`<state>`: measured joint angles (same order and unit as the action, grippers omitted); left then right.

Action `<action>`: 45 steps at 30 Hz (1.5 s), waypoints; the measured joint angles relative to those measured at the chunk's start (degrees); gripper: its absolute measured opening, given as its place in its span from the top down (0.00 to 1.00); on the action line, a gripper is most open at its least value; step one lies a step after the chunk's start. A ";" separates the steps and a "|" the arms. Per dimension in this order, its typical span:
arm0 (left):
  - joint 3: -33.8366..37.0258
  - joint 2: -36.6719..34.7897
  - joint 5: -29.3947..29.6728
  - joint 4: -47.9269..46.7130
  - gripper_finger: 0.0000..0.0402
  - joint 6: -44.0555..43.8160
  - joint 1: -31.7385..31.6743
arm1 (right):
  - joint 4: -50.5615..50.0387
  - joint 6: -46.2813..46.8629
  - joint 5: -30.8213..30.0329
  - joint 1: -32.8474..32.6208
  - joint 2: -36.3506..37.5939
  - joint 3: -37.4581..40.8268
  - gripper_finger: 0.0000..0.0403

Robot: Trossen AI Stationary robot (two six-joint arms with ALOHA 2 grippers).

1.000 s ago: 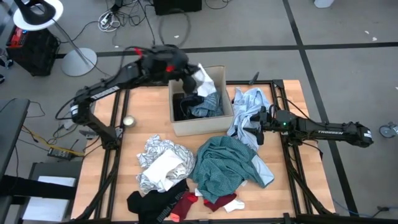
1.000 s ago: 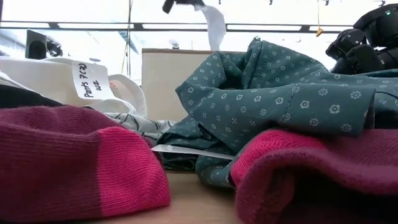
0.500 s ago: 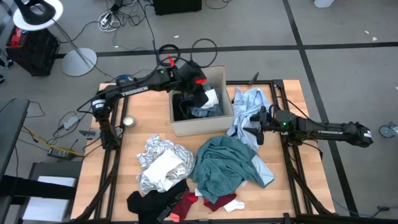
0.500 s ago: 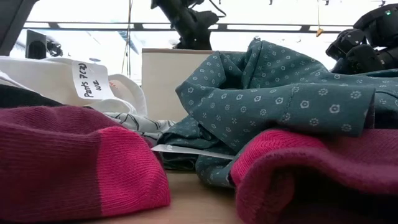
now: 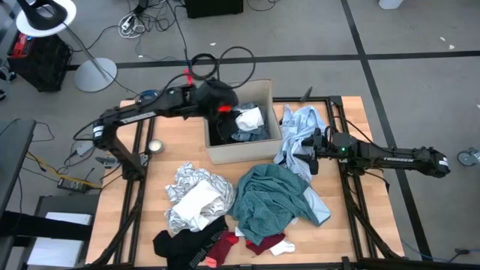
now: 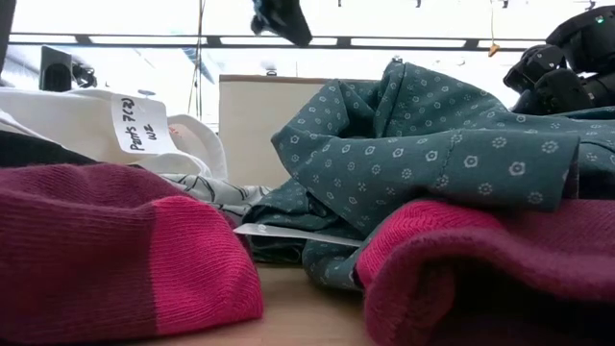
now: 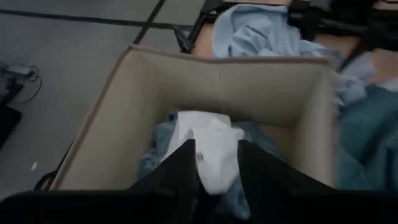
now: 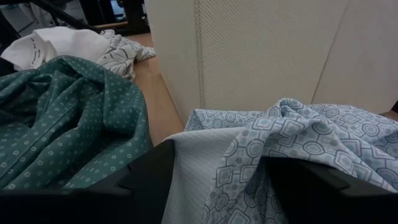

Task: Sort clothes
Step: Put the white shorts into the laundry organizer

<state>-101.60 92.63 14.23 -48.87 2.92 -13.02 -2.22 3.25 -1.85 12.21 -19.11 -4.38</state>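
My open left gripper should keep moving toward the white cloth, which lies uncovered on top of the silvery white garment, until my fingers straddle the cloth.
A tan cardboard box stands at the table's far middle, and in it a white garment lies on bluish clothes. My left gripper hangs open above the box's left part, clear of the white garment. My right gripper is open low over a pale blue patterned garment that lies right of the box. On the table lie a teal dotted garment, a silvery white one, a black one and red socks. My right gripper has its open fingers on either side of a fold of the pale blue garment, coming level from the table's right. Whether they touch the cloth I cannot tell. The garment lies slack on the table.
The box's wall stands close in front of my right gripper. A small round metal thing lies at the table's left. Bare wood shows left of the box and at the near right corner. Dark frame rails run along both table sides.
My left gripper, which held the white garment hanging above the box, has gone down into the box, let the garment go and come up again toward the table's left. The white garment now lies in the box.
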 joint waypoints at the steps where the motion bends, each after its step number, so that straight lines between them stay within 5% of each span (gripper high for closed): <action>1: -0.02 -0.76 0.33 -1.67 0.69 0.05 0.46 | 0.00 0.01 0.00 0.01 0.00 -0.01 0.37; 8: 4.15 -5.78 0.99 -7.97 0.69 -3.77 3.13 | 0.02 0.02 0.00 0.00 0.00 -0.01 0.37; 19: 29.66 -23.44 3.75 1.68 0.69 -16.29 9.00 | 0.00 0.00 0.00 0.00 0.00 0.00 0.37; 25: 38.04 -30.61 2.89 2.76 0.69 -24.77 14.75 | 0.00 0.00 0.00 0.02 0.00 -0.02 0.37; 45: 39.98 -20.63 2.65 2.77 0.69 -41.62 37.67 | 0.00 0.02 -0.02 0.00 0.00 -0.02 0.37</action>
<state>-61.63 72.00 16.88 -46.10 -38.71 24.65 -2.22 3.26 -1.86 12.21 -19.11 -4.40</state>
